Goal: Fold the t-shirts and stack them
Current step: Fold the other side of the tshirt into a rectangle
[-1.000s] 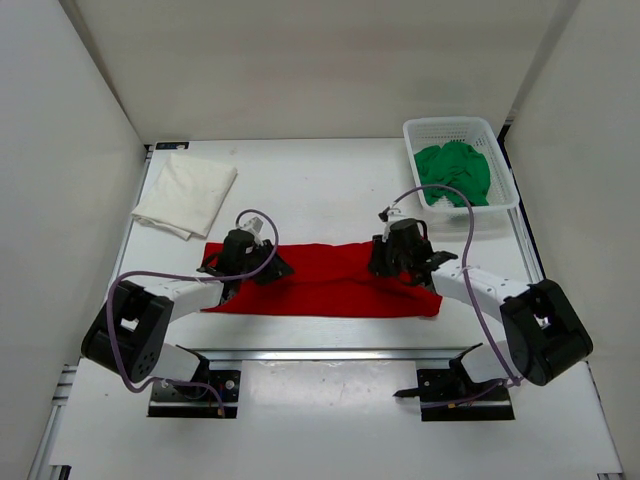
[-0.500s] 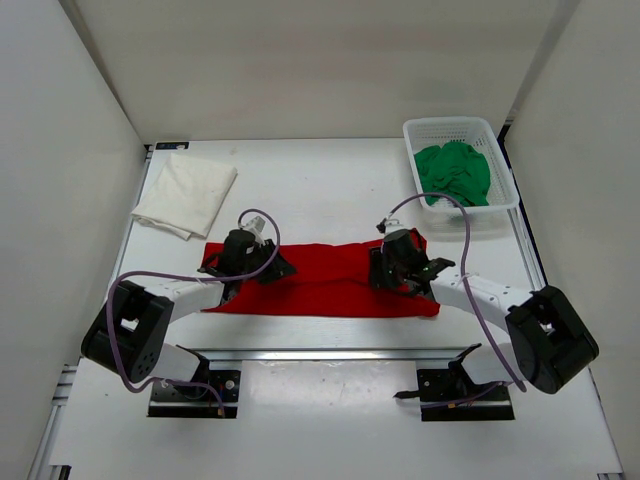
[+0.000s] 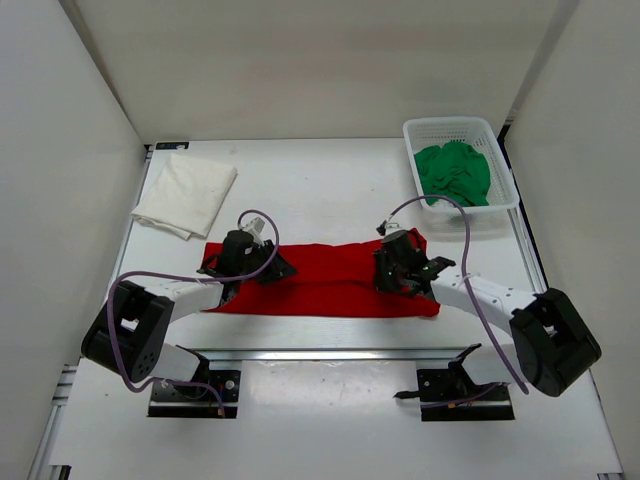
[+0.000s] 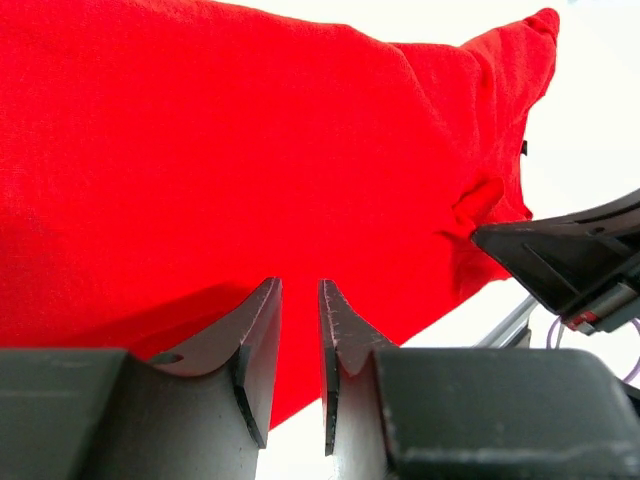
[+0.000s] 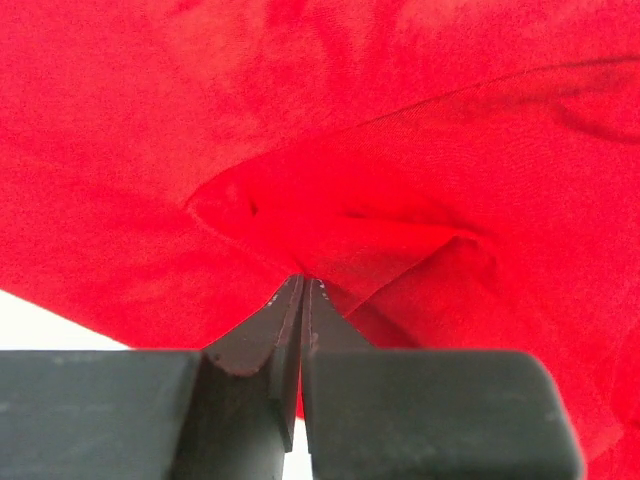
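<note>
The red t-shirt's near corner is beyond a fold that my right gripper is pinching. Next, my right gripper opens and grabs that corner while my left gripper stays still over the left part of the t-shirt.
The red t-shirt lies as a wide band across the near middle of the table. My left gripper sits low over its left part; in the left wrist view the jaws stand a narrow gap apart with no cloth between them. My right gripper is over the shirt's right part, and its jaws are shut on a pinched fold of red cloth. The white t-shirt lies folded at the far left. The green t-shirt is bunched in the basket.
The white mesh basket stands at the far right corner. A metal rail runs along the table's near edge by the arm bases. White walls close in the left, right and back sides.
My right gripper has moved nearer and lower, still holding the red cloth, and the shirt's far edge on the right now lies flatter. My left gripper has hardly moved.
</note>
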